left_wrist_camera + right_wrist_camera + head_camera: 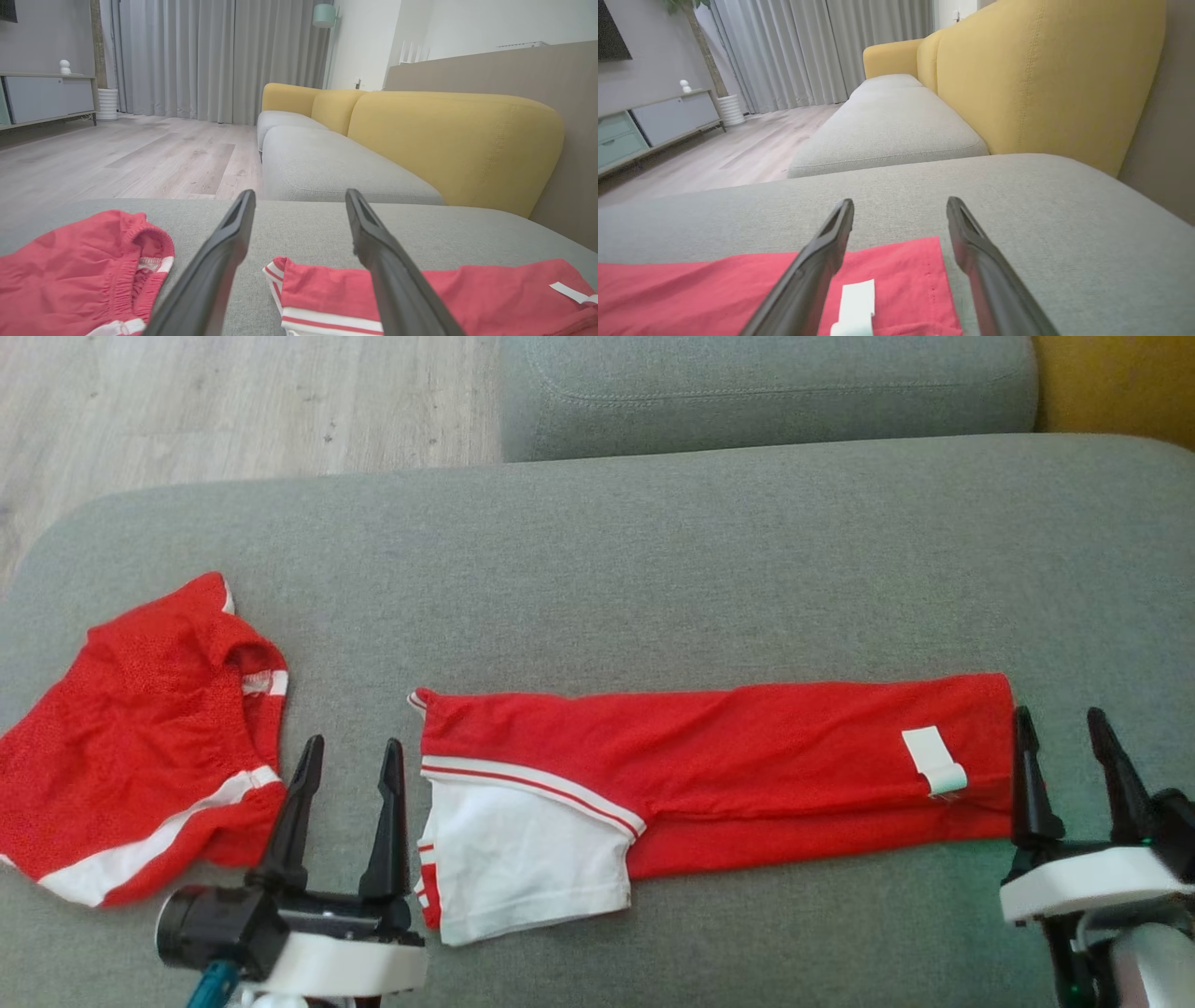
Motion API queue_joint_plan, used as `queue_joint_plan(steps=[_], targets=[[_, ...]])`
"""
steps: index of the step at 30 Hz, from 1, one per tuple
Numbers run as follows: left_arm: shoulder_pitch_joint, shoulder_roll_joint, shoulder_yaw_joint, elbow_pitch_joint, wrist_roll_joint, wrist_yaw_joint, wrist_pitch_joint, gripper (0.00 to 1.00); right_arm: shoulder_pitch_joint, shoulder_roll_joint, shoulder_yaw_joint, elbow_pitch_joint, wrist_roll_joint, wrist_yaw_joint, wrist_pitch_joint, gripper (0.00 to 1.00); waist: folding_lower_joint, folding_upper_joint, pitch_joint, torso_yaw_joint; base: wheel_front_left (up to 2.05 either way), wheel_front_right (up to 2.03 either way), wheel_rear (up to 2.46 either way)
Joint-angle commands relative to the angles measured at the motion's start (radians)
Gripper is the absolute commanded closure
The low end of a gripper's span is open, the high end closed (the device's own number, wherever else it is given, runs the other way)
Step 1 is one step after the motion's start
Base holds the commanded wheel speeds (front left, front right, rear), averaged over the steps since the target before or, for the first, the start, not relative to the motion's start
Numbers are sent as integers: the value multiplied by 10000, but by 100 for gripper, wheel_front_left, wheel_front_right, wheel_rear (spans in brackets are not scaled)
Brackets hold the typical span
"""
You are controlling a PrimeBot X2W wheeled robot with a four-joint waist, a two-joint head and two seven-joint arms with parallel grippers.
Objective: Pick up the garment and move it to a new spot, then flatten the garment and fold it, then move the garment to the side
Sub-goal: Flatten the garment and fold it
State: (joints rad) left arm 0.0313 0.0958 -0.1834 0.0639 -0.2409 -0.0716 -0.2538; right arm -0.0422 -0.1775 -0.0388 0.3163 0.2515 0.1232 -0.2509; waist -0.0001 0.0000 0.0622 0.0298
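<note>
The white sleeve (528,853) sticks out past the red shirt's long edge (635,878), so part of the sleeve will stay uncovered when the robot folds the hem end over.
The garment (747,756) is a red shirt with a white sleeve and red-and-white trim. It lies folded into a long strip across the grey sofa seat (653,569), with a white label (932,761) near its right end. My left gripper (354,742) stands open just off the strip's left end, beside the white sleeve, with nothing between its fingers. In the left wrist view the left gripper (300,192) points over the shirt's (327,289) trimmed corner. My right gripper (1060,712) is open at the right end; in its wrist view the right gripper (901,200) straddles the shirt's (714,294) hem.
Crumpled red shorts (140,737) with white stripes lie at the seat's left end, close to my left gripper. A second grey cushion (766,392) lies beyond, wood floor (233,401) at the far left, and a yellow backrest (458,140) to the right.
</note>
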Motion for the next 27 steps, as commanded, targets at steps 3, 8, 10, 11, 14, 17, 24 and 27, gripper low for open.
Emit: queue_joint_plan(steps=[3,8,10,11,14,17,24,27], targets=[[-410,-184,551,-114,404,-249,-79,0,-235,31,126,-298,-501,75,-108,0,1,0,77,37,0,0,0],[-534,-310,676,7,562,-428,-79,0,-352,151,41,-252,-658,75,-108,0,1,0,220,46,0,0,0],[-586,-350,697,58,603,-480,-79,0,-434,208,-57,-139,-669,75,-108,0,1,0,281,53,0,0,0],[-608,-365,692,80,621,-500,-79,0,-473,232,-93,-48,-693,75,-108,0,1,0,320,57,0,0,0],[-673,-398,667,149,649,-543,-79,0,-628,343,-460,449,-820,75,-108,0,1,0,427,70,0,0,0],[-721,-420,622,195,661,-566,-79,0,-899,546,-930,1228,-826,75,-108,0,1,0,513,92,0,0,0],[-835,-443,478,309,616,-586,-80,0,-1716,882,-1707,3171,-384,75,497,0,1,0,704,140,0,0,0],[-904,-447,420,403,591,-587,-80,0,-1975,997,-1701,3754,-175,75,887,0,1,0,774,175,0,0,0]])
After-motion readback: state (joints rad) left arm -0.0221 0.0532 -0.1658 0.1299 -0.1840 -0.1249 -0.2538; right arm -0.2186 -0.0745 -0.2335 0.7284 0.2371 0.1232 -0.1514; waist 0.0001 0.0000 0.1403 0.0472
